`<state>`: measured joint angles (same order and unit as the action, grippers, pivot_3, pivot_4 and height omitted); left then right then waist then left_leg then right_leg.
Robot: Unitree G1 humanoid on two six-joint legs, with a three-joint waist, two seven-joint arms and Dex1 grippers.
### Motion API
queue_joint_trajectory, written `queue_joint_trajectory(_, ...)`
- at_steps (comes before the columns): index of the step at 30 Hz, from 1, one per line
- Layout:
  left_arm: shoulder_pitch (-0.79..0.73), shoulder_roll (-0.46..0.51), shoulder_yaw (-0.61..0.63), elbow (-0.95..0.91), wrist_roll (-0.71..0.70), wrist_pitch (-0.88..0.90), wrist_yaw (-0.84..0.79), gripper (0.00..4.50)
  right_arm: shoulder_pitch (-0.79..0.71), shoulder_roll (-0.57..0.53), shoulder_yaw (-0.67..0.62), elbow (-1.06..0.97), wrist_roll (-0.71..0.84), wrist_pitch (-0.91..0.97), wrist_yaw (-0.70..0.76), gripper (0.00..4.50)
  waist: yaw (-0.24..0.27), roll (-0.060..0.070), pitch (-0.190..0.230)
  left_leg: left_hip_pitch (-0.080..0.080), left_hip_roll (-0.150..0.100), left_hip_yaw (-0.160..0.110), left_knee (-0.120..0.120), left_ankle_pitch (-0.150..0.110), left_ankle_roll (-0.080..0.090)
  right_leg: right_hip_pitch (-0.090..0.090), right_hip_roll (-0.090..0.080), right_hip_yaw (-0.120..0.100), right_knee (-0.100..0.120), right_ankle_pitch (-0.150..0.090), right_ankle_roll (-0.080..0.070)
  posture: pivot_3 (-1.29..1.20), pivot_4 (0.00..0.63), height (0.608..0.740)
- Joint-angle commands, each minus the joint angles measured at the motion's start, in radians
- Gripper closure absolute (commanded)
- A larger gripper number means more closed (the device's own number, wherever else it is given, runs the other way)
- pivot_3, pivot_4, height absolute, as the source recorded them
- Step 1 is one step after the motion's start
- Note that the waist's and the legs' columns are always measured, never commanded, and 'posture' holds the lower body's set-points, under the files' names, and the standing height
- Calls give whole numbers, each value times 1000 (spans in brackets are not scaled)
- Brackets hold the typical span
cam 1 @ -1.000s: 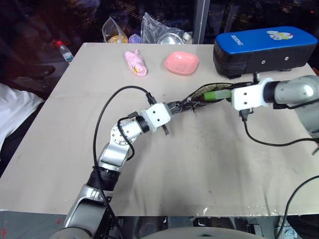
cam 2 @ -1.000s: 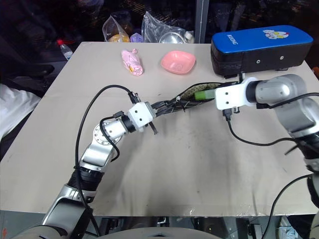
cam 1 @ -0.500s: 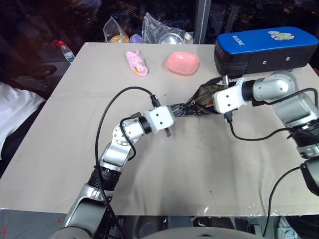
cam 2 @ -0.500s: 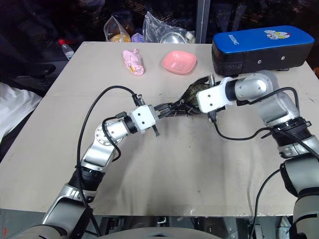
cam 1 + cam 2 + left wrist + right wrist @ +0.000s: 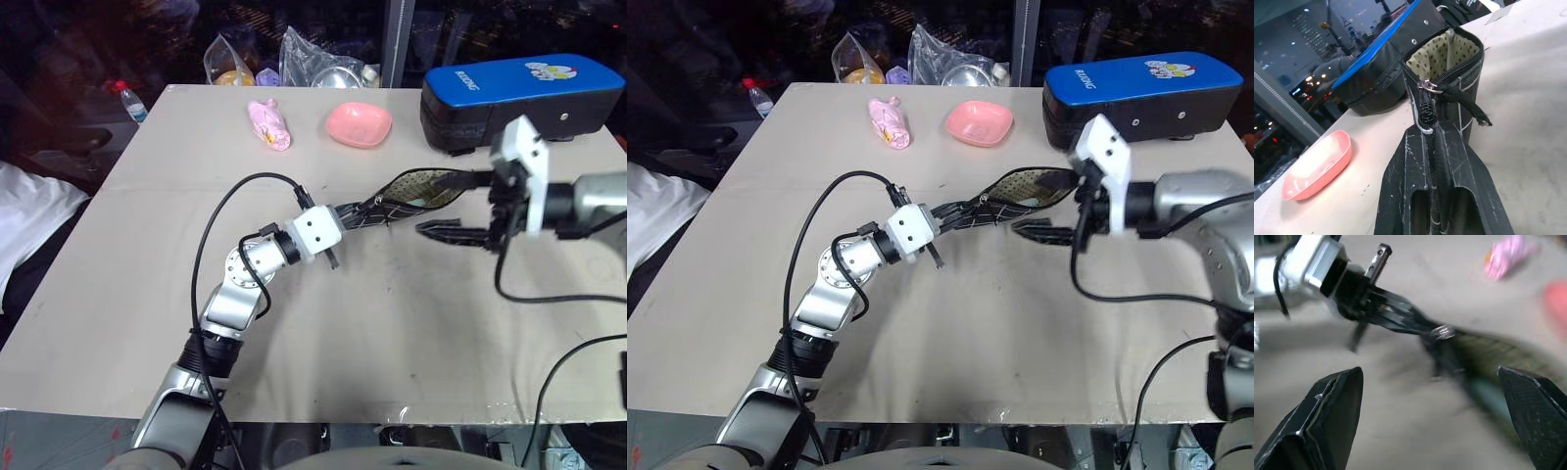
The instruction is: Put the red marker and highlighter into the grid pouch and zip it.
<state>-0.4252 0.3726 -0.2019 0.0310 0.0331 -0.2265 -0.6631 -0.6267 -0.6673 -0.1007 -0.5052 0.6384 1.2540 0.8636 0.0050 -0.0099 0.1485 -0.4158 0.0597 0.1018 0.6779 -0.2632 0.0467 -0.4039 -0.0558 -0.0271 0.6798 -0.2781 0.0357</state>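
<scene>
I expect the zipper pull to slide to the pouch's far end and pull the opening's edges shut when I drag it, as the opening gapes beyond it.
My left gripper is shut on the closed end of the grid pouch and holds it just above the table. The pouch's mouth gapes toward the right, showing a dotted lining. Its zipper pull sits close to my left fingertips. My right gripper stands wide open just to the right of the mouth, nothing between its fingers. A blurred greenish patch lies in the mouth; I cannot tell whether it is the highlighter. The red marker is out of view.
A big black case with a blue top stands at the back right, close behind my right gripper. A pink bowl and a pink wrapped thing lie at the back. Plastic bags and a bottle sit past the table's far edge.
My right gripper, shut on the green highlighter a second ago, pushed it into the pouch's mouth, then opened, rolled and drew back empty. My left gripper kept still, holding the pouch.
</scene>
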Motion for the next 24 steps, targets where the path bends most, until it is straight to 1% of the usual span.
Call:
queue_joint_trajectory(1,9,0,1,-54,-25,-1,-11,4500,9,100,-65,-86,79,176,-136,72,1,0,0,0,0,0,0,0,0,0,2,-1,0,0,0,0,150,737)
queue_joint_trajectory(4,14,-2,0,-62,-25,3,-14,4500,39,184,-42,-99,66,196,-233,72,6,0,0,-1,-1,0,0,1,-1,0,2,-1,-1,0,0,0,150,737)
queue_joint_trajectory(7,18,-3,-3,-67,-23,6,-15,4500,78,270,-22,-65,15,136,-336,72,8,0,0,-1,-2,0,0,0,-1,0,2,-3,-2,0,0,0,150,737)
queue_joint_trajectory(12,28,2,-11,-90,-16,13,-22,4500,98,351,-37,-24,11,109,-411,72,6,0,0,-1,-3,1,0,2,-3,0,3,-3,-2,0,1,0,150,737)
queue_joint_trajectory(16,37,4,-20,-100,-9,9,-30,4500,85,392,-54,5,23,114,-447,72,4,0,0,-1,-2,0,0,2,-3,0,4,-4,-2,0,1,0,150,737)
queue_joint_trajectory(24,38,14,-27,-95,3,-6,-36,4500,53,403,-63,45,45,111,-464,72,4,0,0,-1,-2,0,0,1,-2,0,4,-3,-2,0,1,0,150,737)
